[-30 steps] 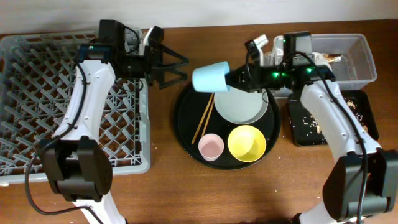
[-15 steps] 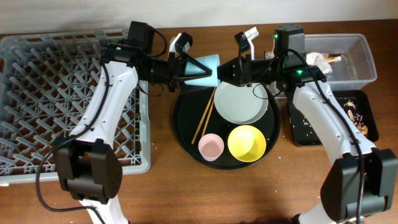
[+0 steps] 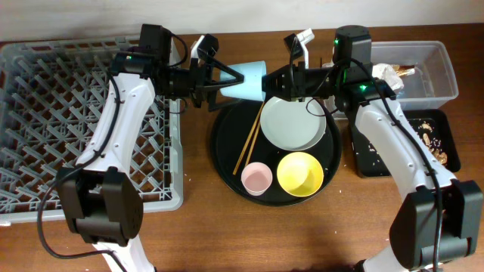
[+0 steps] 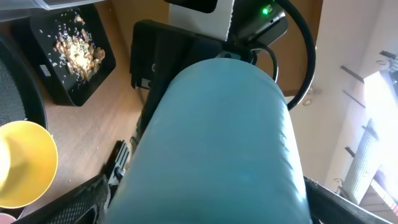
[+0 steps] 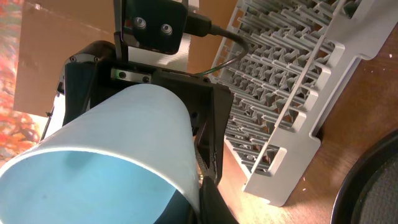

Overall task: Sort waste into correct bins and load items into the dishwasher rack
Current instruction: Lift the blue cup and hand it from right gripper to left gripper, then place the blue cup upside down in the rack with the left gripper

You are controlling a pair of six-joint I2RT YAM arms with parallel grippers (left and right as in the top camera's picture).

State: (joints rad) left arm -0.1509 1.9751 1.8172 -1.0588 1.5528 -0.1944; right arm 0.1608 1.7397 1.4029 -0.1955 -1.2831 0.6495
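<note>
I should use my left gripper to take the cup by its base point(image 3: 223, 81), because my right gripper is pinching the light-blue cup's rim point(image 3: 264, 81), which must face down in the grey rack.
The light-blue cup point(image 3: 248, 81) hangs on its side in the air above the back rim of the round tray, between both grippers. My left gripper point(image 3: 225, 79) has its open fingers around the cup's base point(image 4: 217, 143), and is closing. My right gripper point(image 3: 274, 85) pinches the cup's rim point(image 5: 118, 130), one finger inside and one outside. The grey-green plate point(image 3: 293, 125), yellow bowl point(image 3: 300, 173), pink cup point(image 3: 256, 178) and chopsticks point(image 3: 247, 146) lie on the round black tray point(image 3: 227, 162). The grey rack point(image 3: 45, 121) stands at the left with nothing in it.
The clear tub point(image 3: 435, 72) at the back right holds a white napkin point(image 3: 389, 73). The shallow black tray point(image 3: 408, 162) in front of it carries brown food scraps point(image 3: 432, 140). The rack's corner point(image 5: 292, 74) lies close below the left gripper.
The right gripper carried the cup left to meet the left gripper, which swung in from the rack. Since half a second ago the left arm has drawn back slightly left; more of the cup shows.
</note>
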